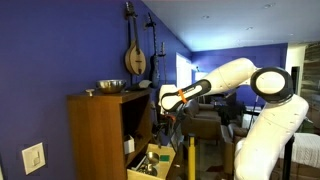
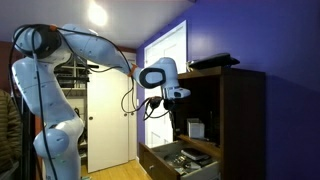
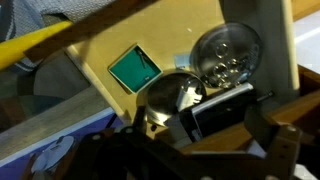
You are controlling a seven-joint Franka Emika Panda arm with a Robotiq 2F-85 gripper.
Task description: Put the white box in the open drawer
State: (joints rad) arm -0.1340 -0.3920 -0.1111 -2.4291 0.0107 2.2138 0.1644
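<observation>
The white box stands back on the shelf while my gripper points down over the open drawer, so I need to tilt inward and take hold of the box's edge.
The white box stands on the cabinet shelf above the open drawer; it also shows in an exterior view. The open drawer of pale wood sticks out of the brown cabinet, seen in both exterior views. In the wrist view its pale floor holds a green item, round metal pieces and a black item. My gripper hangs above the drawer in front of the shelf, apart from the box, in both exterior views. In the wrist view its dark fingers are spread and empty.
A metal bowl sits on the cabinet top. A lute hangs on the purple wall. A white switch plate is low on the wall. A yellow pole stands beside the drawer. A white door is behind the arm.
</observation>
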